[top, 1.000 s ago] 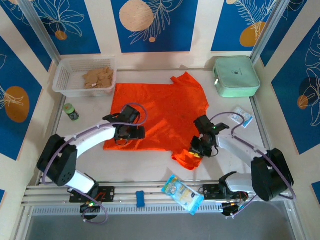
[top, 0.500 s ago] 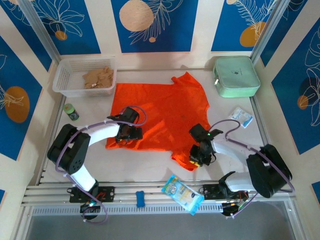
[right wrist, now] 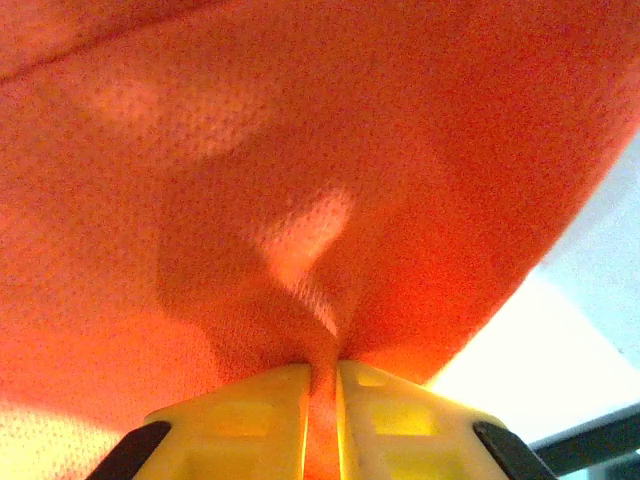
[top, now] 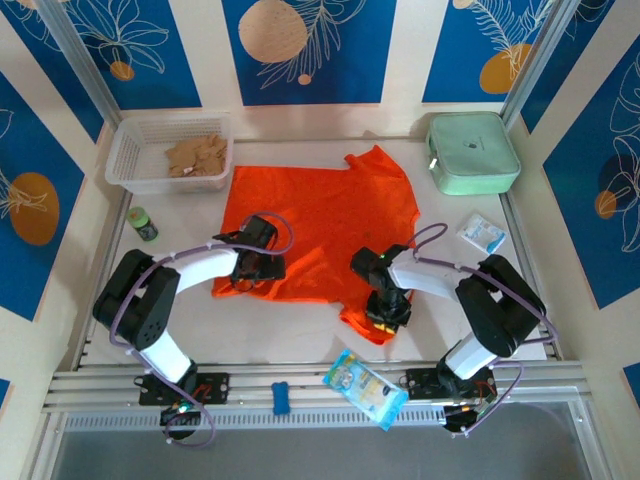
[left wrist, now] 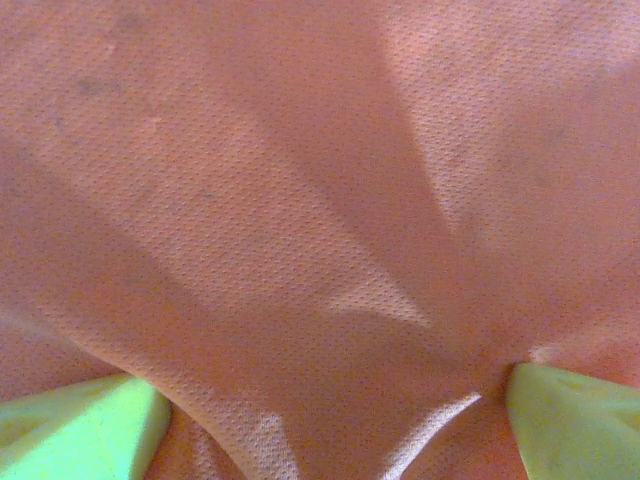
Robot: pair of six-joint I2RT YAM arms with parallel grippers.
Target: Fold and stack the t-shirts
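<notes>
The orange-red t-shirt's hem (top: 226, 222) is at a slant beside my left gripper, so I should pull the t-shirt straight first and then grab its far hem corner (top: 238, 170) with my left gripper.
The orange-red t-shirt (top: 320, 215) lies spread across the middle of the table, its near right corner bunched up. My left gripper (top: 256, 268) rests on the shirt's near left part. In the left wrist view its green fingers (left wrist: 85, 430) stand wide apart, open, with a ridge of the t-shirt (left wrist: 300, 200) lying between them. My right gripper (top: 386, 306) sits at the bunched near right corner. In the right wrist view that gripper (right wrist: 322, 378) is shut on a thin fold of the t-shirt (right wrist: 300, 150), pinched between the yellow pads.
A white basket (top: 128, 160) holding brown pieces stands at the back left, with a small green bottle (top: 143, 223) near it. The mint-green case (top: 472, 152) sits back right. A small packet (top: 483, 234) lies right of the shirt, and a blue-and-yellow packet (top: 365, 387) on the front rail.
My right gripper has slid left and nearer along the shirt's near edge with the corner pinched, bunching the cloth. The left arm's elbow swung in; its gripper stayed on the shirt.
</notes>
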